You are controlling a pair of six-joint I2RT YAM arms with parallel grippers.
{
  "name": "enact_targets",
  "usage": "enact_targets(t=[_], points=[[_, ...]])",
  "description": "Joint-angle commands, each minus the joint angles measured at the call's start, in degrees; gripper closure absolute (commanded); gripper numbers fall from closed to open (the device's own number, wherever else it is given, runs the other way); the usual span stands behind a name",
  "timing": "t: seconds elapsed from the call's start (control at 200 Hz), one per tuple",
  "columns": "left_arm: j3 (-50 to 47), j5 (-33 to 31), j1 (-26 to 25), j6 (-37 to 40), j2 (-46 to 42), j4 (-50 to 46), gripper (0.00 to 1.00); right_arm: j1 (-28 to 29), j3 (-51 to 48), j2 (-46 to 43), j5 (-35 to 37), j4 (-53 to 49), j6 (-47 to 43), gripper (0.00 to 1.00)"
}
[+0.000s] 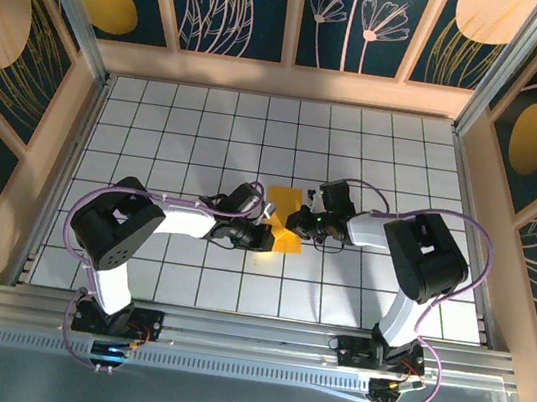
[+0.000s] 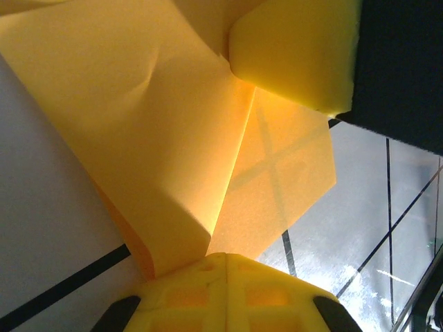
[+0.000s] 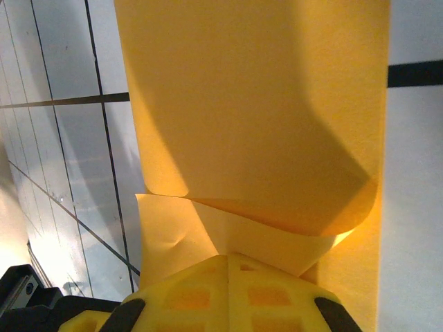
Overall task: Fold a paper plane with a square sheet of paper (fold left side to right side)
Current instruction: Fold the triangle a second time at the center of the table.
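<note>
The fold's edge [image 2: 239,152] still bulges, so my left gripper should stay and pin the paper's flap while my right gripper slides along to the fold edge's near end [image 2: 213,232].
The square sheet of paper [image 1: 286,204] is orange-yellow and partly folded, lying mid-table between both arms. My left gripper [image 1: 266,229] comes at it from the left, my right gripper [image 1: 301,221] from the right. In the left wrist view the paper [image 2: 159,124] rises in a creased ridge that runs into the tips of my left gripper [image 2: 225,257], which is shut on it. A yellow fingertip of the right gripper [image 2: 297,48] sits at the paper's far edge. In the right wrist view a flap of paper [image 3: 256,104] curls over, and a lower layer runs into my shut right gripper [image 3: 227,257].
The white tiled floor [image 1: 200,120] with dark grid lines stretches all round the paper. Wooden-framed patterned walls [image 1: 297,13] close in the back and both sides. An aluminium rail [image 1: 248,335] with the arm bases runs along the near edge.
</note>
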Motion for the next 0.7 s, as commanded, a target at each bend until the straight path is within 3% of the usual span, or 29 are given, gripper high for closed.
enact_targets(t=[0.0, 0.46, 0.696], points=[[-1.41, 1.9, 0.13, -0.91, 1.06, 0.86, 0.94, 0.93, 0.21, 2.31, 2.65, -4.46, -1.79, 1.0], [-3.76, 1.58, -0.66, -1.67, -0.84, 0.56, 0.94, 1.02, 0.46, 2.57, 2.68, -4.83, -1.79, 1.0], [-2.92, -0.17, -0.23, -1.08, -8.77, -1.32, 0.94, 1.09, 0.3, 2.48, 2.68, -4.86, -1.88, 1.0]])
